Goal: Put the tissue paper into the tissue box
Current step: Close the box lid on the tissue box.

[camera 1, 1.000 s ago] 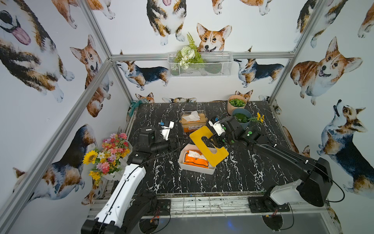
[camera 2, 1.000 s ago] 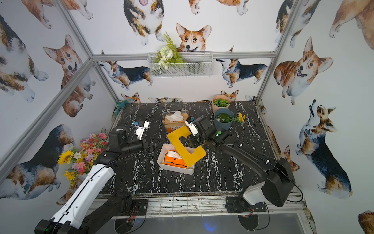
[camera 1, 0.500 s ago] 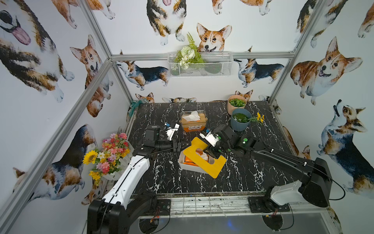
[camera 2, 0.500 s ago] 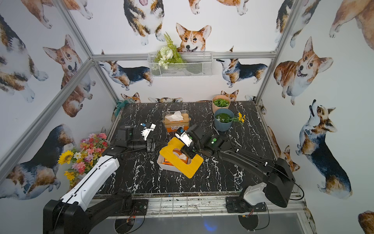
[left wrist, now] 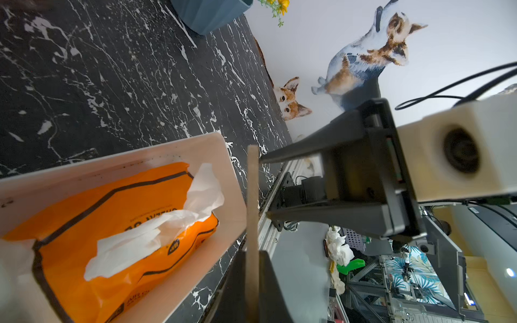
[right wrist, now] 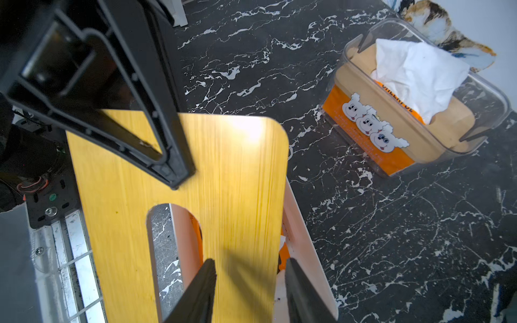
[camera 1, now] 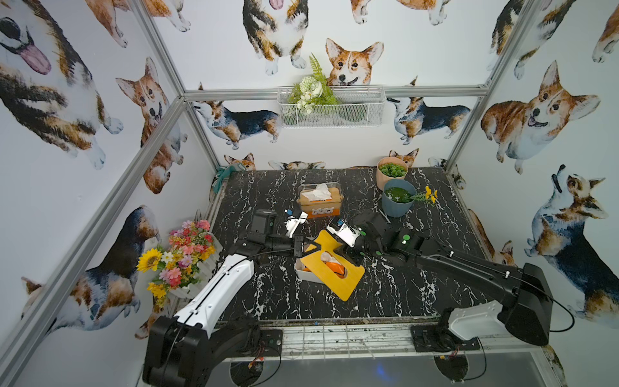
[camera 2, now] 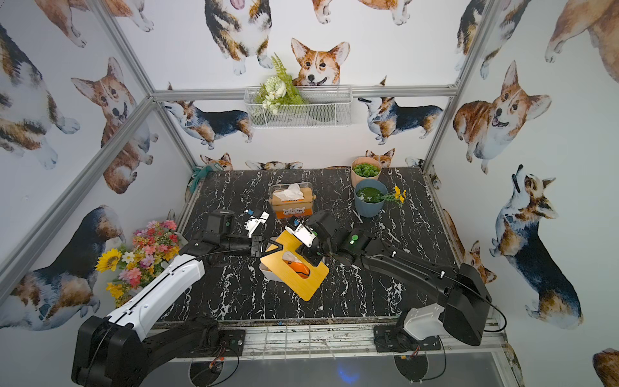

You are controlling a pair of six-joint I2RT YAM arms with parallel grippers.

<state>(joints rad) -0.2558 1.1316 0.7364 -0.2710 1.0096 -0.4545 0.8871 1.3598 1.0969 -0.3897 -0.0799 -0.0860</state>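
Observation:
Next, I take the lid's loose end [camera 1: 346,293] with my right gripper and help turn the yellow lid straight before lowering it, because the lid is at a slant across the white tissue box [camera 1: 310,273].
The white tissue box [camera 1: 301,273] stands mid-table. In it lies the orange pack of tissue paper [left wrist: 117,212], with a white sheet [left wrist: 156,232] sticking out. The yellow wooden lid [camera 1: 348,284] with its slot is held tilted in the air above the box. My left gripper [left wrist: 252,253] is shut on the lid's near edge, at its back left corner [camera 1: 310,248] in a top view. My right gripper [right wrist: 250,261] is at the lid's strip beside the slot with its jaws apart. One finger overlaps the strip and the other stands just off its edge. Whether they press it does not show.
A clear tissue box [camera 1: 320,201] with a wooden lid and a sheet pulled up stands behind. A blue pot [camera 1: 398,201] and a pink pot [camera 1: 392,171] are at the back right. A flower bunch [camera 1: 181,254] stands at the table's left edge.
The right arm brought the lid down and held it tilted in the air over the white box. The left gripper moved in from the left and shut on the lid's corner.

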